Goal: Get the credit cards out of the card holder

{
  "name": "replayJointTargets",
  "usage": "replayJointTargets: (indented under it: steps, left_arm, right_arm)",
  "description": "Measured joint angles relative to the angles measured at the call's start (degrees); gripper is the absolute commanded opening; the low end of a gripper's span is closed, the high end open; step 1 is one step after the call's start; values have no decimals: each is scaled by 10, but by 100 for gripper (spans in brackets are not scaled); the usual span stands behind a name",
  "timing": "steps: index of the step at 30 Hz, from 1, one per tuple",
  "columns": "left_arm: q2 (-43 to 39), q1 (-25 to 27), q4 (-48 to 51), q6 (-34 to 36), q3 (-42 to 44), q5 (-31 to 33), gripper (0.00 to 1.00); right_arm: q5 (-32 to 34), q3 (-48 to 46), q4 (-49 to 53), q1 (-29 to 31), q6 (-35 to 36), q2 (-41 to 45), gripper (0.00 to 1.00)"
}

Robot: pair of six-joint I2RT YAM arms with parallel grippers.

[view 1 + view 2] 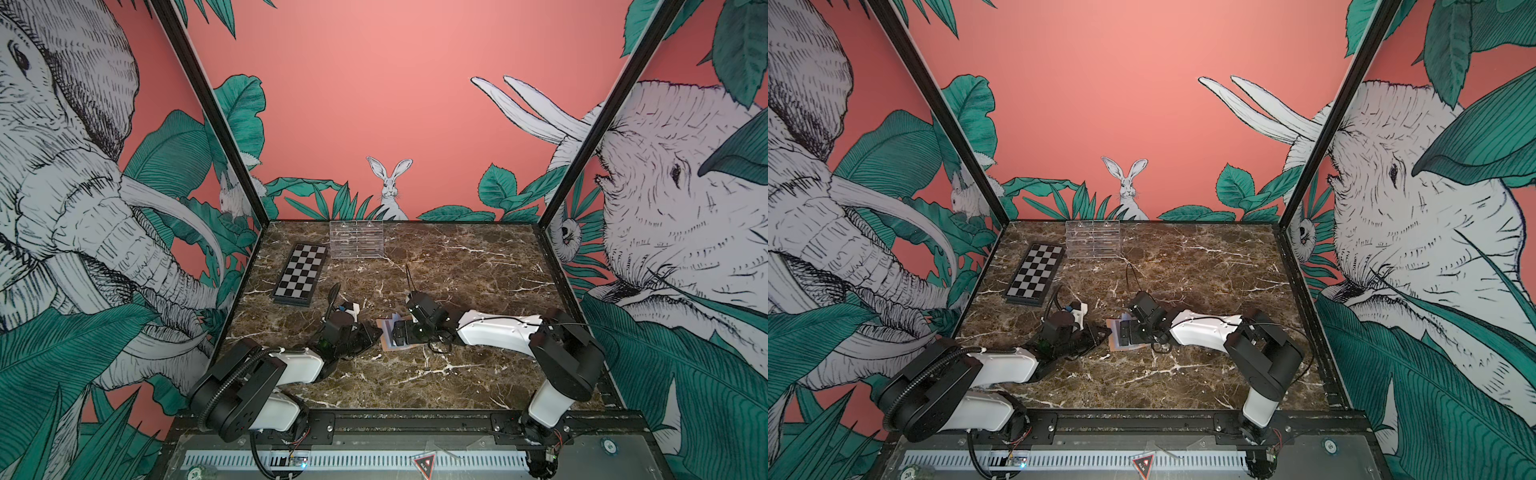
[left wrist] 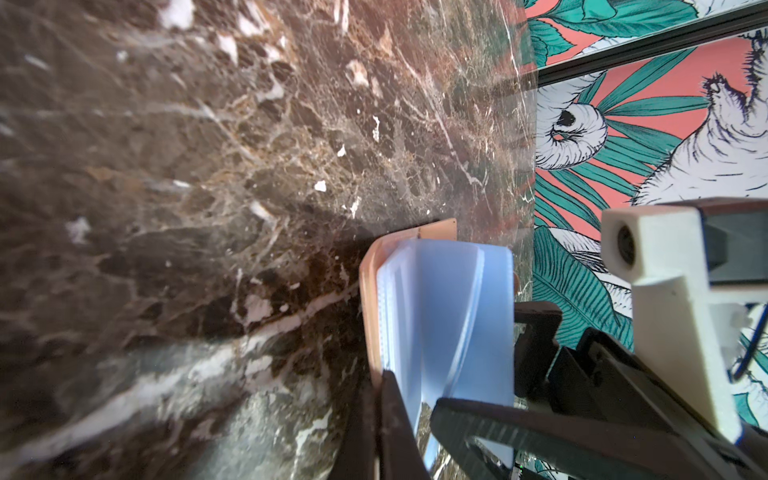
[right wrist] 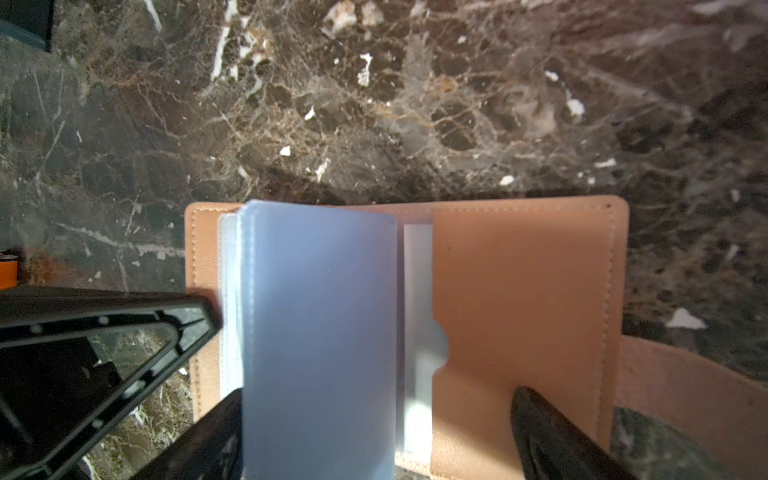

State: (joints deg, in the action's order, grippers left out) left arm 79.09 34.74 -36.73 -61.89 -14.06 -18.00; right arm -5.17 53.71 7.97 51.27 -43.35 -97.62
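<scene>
My right gripper should fold the pale blue clear sleeve (image 3: 320, 320) onto the tan pocket (image 3: 520, 304) before it takes a card, because that sleeve is standing up over the other sleeves.
The tan card holder (image 3: 528, 291) lies open on the marble table, seen in both top views (image 1: 390, 348) (image 1: 1120, 349). Its pale blue clear sleeves (image 3: 320, 332) stand up from the spine. A whitish credit card (image 3: 417, 299) shows in the slot of the tan pocket; I cannot tell whether the sleeves hold other cards. My left gripper (image 2: 376, 436) is shut on the edge of the holder's cover (image 2: 368, 316). My right gripper (image 3: 384, 440) is open over the holder, straddling the sleeves, with one of its fingers (image 3: 552, 436) over the tan pocket.
A black-and-white chequered board (image 1: 300, 274) lies at the back left. A clear acrylic tiered rack (image 1: 356, 239) stands against the back wall. Patterned walls close in the table on three sides. Both arms meet near the middle.
</scene>
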Motion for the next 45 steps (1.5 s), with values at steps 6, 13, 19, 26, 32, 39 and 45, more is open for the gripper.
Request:
replayJointTargets:
  steps: [6, 13, 19, 26, 32, 39, 45]
  left_arm:
    - [2, 0, 0, 0, 0, 0, 0]
    - [8, 0, 0, 5, 0, 0, 0]
    - [22, 0, -4, 7, 0, -1, 0]
    - [27, 0, -13, 7, 0, -4, 0]
    - [27, 1, -14, 7, 0, -5, 0]
    - [15, 6, -13, 7, 0, -6, 0]
    - [-2, 10, -8, 7, 0, -5, 0]
  right_arm:
    - [10, -2, 6, -2, 0, 4, 93]
    - [87, -3, 67, -11, 0, 26, 94]
    - [155, -51, 90, -18, 2, 118, 96]
    - [111, -54, 40, -11, 34, 147, 96]
    - [96, 25, 51, 29, 60, 64, 96]
    - [89, 65, 72, 44, 66, -4, 96]
    - [85, 65, 81, 45, 66, -20, 96]
